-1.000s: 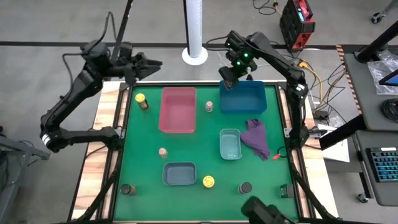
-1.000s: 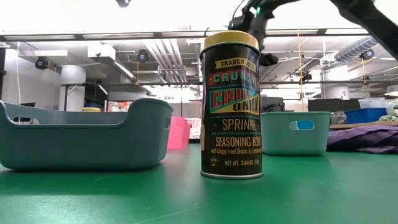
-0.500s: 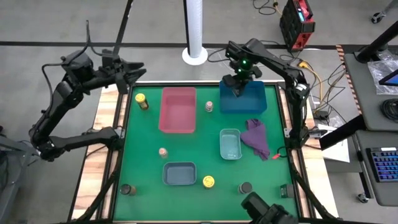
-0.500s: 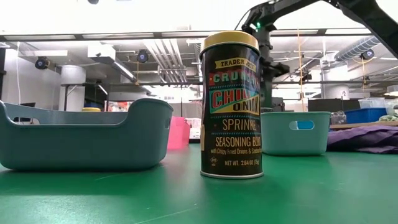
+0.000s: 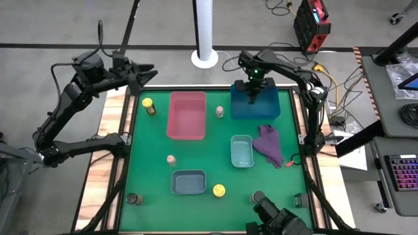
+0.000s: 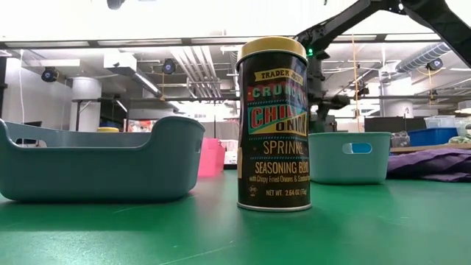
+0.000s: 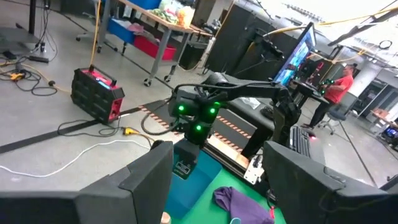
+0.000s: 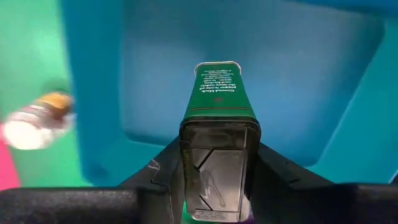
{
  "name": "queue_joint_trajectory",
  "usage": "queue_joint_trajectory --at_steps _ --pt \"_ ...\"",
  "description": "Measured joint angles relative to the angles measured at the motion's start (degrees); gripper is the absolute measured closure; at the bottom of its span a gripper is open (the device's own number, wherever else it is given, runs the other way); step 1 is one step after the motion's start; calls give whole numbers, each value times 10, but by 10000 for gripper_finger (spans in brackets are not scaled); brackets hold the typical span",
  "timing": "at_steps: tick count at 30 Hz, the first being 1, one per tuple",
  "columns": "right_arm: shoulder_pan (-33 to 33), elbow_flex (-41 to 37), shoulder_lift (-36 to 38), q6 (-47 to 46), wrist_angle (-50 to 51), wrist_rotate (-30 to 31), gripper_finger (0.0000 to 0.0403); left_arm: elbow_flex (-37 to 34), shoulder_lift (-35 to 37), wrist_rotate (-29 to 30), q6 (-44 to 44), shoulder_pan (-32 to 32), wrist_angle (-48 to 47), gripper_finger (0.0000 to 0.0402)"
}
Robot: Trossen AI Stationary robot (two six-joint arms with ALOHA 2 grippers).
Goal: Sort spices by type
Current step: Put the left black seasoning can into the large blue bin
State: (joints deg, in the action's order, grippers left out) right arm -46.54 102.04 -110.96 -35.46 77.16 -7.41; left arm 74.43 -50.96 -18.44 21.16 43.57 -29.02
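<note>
The green spice tin is upright over the blue tray's empty bottom, so my right gripper should keep lowering it and let go once the tin's base stands there.
My right gripper is shut on a slim rectangular green spice tin over the blue tray at the table's far right. My left gripper is open and empty beyond the table's far left corner. On the green mat stand two yellow-lidded jars, two tiny tan jars and two round dark-lidded jars. The near yellow-lidded jar fills the low view. My right gripper pinches the tin's two wide sides near its upper end between its two fingers. The fingers come from above, pointing down along the tin. The tin hangs upright below them, inside the blue tray's outline; whether its lower end touches the floor cannot be told.
A pink tray lies at the far middle, a small teal tray at the right middle and a grey-blue tray near the front. A purple cloth lies beside the teal tray. A white post stands beyond the far edge.
My right gripper has gone down and a little toward the near edge with the tin, from beyond the blue tray's far left corner to over the tray. My left gripper has drawn back toward the table's left, away from the far edge.
</note>
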Motion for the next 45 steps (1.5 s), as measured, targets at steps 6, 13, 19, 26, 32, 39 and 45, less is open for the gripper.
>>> queue_joint_trajectory --at_steps 6,13,19,26,32,39,45 --pt "-11 -75 27 7 -35 4 283 0 5 0 -8 0 -8 169" --pt "-58 -160 90 -10 -67 5 283 0 8 0 -10 0 -11 169" --pt "-104 -234 137 -21 -124 -2 283 0 5 0 -10 0 -11 169" --pt "-115 -270 153 -14 -137 -15 283 0 -4 1 -10 0 -10 169" --pt "-115 -271 147 -5 -158 -15 283 0 -16 1 -9 0 -10 169" --pt "-115 -271 140 -3 -164 -15 226 0 -23 20 7 0 -10 169" --pt "-115 -271 142 2 -165 -15 225 0 -19 29 12 0 -7 169"
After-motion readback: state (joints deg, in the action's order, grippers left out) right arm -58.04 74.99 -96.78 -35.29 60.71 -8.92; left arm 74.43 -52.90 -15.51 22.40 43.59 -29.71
